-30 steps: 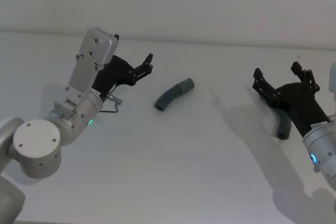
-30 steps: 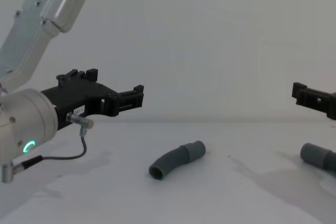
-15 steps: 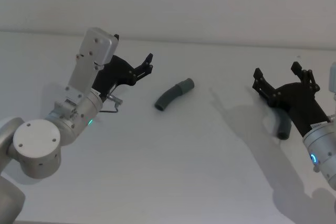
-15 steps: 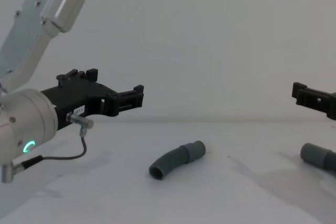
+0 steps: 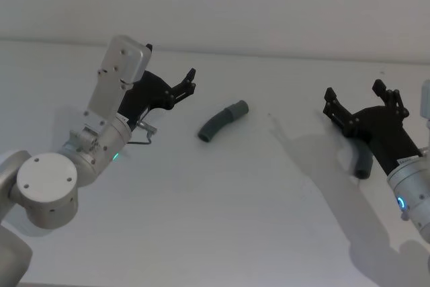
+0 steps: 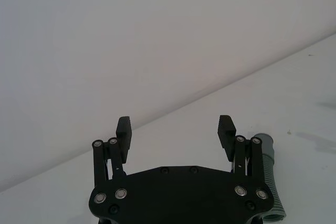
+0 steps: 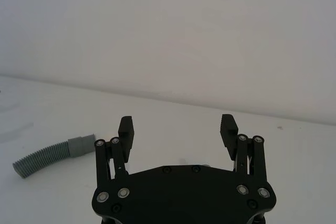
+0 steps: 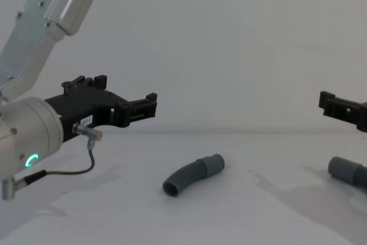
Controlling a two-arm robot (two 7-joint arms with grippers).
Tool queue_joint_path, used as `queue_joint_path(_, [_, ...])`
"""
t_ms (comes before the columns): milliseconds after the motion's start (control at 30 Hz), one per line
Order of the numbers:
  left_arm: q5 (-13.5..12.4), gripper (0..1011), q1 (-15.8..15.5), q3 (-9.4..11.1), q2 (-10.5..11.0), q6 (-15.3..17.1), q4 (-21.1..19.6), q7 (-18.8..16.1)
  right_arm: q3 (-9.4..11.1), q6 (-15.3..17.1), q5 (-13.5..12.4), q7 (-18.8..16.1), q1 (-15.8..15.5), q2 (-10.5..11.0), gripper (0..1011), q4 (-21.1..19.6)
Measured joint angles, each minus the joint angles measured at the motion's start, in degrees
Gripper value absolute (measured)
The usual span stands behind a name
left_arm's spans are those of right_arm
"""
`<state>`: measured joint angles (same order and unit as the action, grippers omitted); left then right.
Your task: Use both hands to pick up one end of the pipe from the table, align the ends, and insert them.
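Note:
The curved ribbed elbow (image 8: pixel 194 174) is resting in a smooth bend, with its open end round (image 8: pixel 171 189). It will keep that curve when I lift its collar.
The pipe lies in two pieces on the white table (image 5: pixel 201 220). The curved ribbed elbow (image 5: pixel 222 120) (image 8: pixel 192 175) rests mid-table, its smooth collar pointing away to the right. My left gripper (image 5: pixel 189 81) (image 6: pixel 175 125) hovers open to its left, above the table, and the elbow (image 6: pixel 266 163) shows beside one finger. At the right, the straighter tube (image 5: pixel 363 163) (image 8: pixel 346 170) lies partly hidden under my right gripper (image 5: pixel 354 92) (image 7: pixel 177 125). That gripper is open and holds nothing. From its wrist, the elbow (image 7: pixel 51 153) shows far off.
A plain white wall (image 5: pixel 269 5) rises behind the table's far edge. A thin grey cable (image 8: pixel 74 171) loops under the left wrist. Bare table surface surrounds both pipe pieces.

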<state>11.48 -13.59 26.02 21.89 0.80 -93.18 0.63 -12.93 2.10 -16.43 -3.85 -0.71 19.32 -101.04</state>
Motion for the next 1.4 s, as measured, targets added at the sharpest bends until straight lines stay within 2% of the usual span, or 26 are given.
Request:
queue_joint_path(300, [0.1, 1000, -0.5, 0.3, 0.5, 1.8, -0.2, 1.8, -0.2, 3.1, 0.9, -0.2, 0.9, 0.5, 1000, 1.1])
queue_joint_path(567, [0.9, 1000, -2.4, 1.2, 1.1, 4.6, 0.5, 5.7, -0.5, 7.1, 2.1, -0.6, 1.4, 1.9, 1000, 1.9])
queue_joint_path(667, [1.4, 1000, -3.9, 1.8, 1.3, 6.0, 1.6, 8.2, -0.5, 8.4, 2.5, -0.9, 1.4, 2.5, 1000, 2.0])
queue_joint_path(967, [2.2, 1000, -7.6, 2.9, 1.3, 8.4, 4.8, 13.6, 0.4, 9.9, 2.6, -1.7, 0.8, 3.3, 1000, 1.2])
queue_joint_path(1133, [2.6, 1000, -9.3, 3.3, 1.1, 9.3, 6.2, 16.0, 1.3, 10.7, 1.9, -2.3, 0.3, 3.5, 1000, 0.1])
queue_joint_path(1400, [3.4, 1000, -11.9, 4.0, 0.5, 11.2, 8.5, 19.9, 3.6, 14.5, -1.5, -3.8, -0.4, 3.2, 1000, -2.1])
